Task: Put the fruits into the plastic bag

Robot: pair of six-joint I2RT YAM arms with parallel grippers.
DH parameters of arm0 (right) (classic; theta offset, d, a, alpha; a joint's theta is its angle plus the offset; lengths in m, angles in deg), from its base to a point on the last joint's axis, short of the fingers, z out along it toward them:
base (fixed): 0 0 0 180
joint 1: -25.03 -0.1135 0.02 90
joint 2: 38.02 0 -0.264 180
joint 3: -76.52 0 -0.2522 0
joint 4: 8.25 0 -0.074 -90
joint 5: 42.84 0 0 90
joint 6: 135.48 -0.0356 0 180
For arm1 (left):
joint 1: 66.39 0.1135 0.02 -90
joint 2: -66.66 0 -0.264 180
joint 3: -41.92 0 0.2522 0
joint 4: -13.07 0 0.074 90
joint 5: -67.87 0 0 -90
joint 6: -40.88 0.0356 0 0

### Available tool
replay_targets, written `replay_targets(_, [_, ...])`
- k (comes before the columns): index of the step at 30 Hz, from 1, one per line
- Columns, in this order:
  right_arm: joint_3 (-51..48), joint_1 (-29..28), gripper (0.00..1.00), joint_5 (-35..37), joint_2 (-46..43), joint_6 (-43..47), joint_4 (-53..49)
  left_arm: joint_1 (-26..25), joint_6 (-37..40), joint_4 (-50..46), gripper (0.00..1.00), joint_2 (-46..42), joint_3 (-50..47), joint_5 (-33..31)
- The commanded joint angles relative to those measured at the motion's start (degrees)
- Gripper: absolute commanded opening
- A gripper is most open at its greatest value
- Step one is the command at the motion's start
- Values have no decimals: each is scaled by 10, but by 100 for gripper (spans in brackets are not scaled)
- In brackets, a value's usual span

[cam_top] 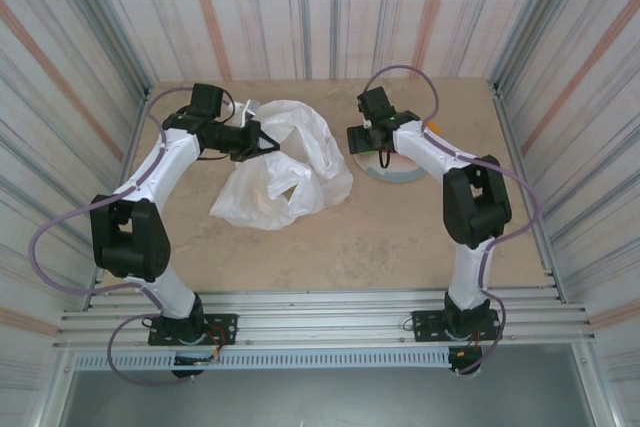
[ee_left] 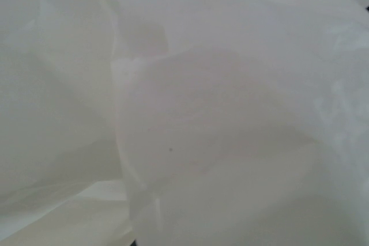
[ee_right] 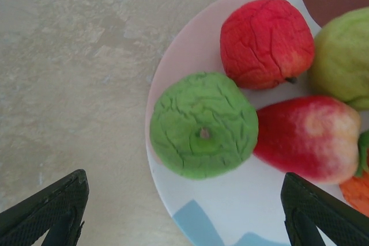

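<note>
I should keep lowering my right gripper, as its wide finger gap lines up with the green fruit (ee_right: 203, 125) near the plate's rim, until the fingers are on either side of the fruit (ee_right: 158, 131).
The white plastic bag (cam_top: 285, 172) lies crumpled at the middle of the table, and its film (ee_left: 219, 119) hangs close in front of the left wrist camera. My left gripper (cam_top: 260, 137) is shut on the bag's upper left edge, holding it raised. My right gripper (ee_right: 182, 191) hangs open over the left part of the plate (ee_right: 230, 214). A wrinkled green fruit (ee_right: 203, 124) sits just ahead of its fingers. Beside it on the plate are a red fruit (ee_right: 266, 42), a yellow-green fruit (ee_right: 343, 56), a red-and-yellow fruit (ee_right: 308, 137) and the edge of an orange fruit (ee_right: 358, 191).
The plate (cam_top: 400, 173) stands right of the bag, under my right gripper (cam_top: 372, 139). Corrugated walls close in the beige table (cam_top: 380, 237) on three sides. The bag's loop handle (cam_top: 248, 107) sticks up near the back wall.
</note>
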Motion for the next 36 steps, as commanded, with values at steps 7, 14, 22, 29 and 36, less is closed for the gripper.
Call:
replay_targets(7, [91,14,90,12,83,36,-71,1,9,-9,0,-11,-3,2])
replay_targets(14, [132,21,89,0,130,41,-81,1,10,-9,0,-11,-3,2])
replay_targets(22, [158,21,83,-21,165,49,-82,1,9,-9,0,-11,-4,2])
replay_targets(29, [159,21,73,-22,170,53,-86,1,9,-8,0,-11,-4,4])
replay_targets(36, [149,22,70,-27,149,52,-85,1,8,-8,0,-12,-4,6])
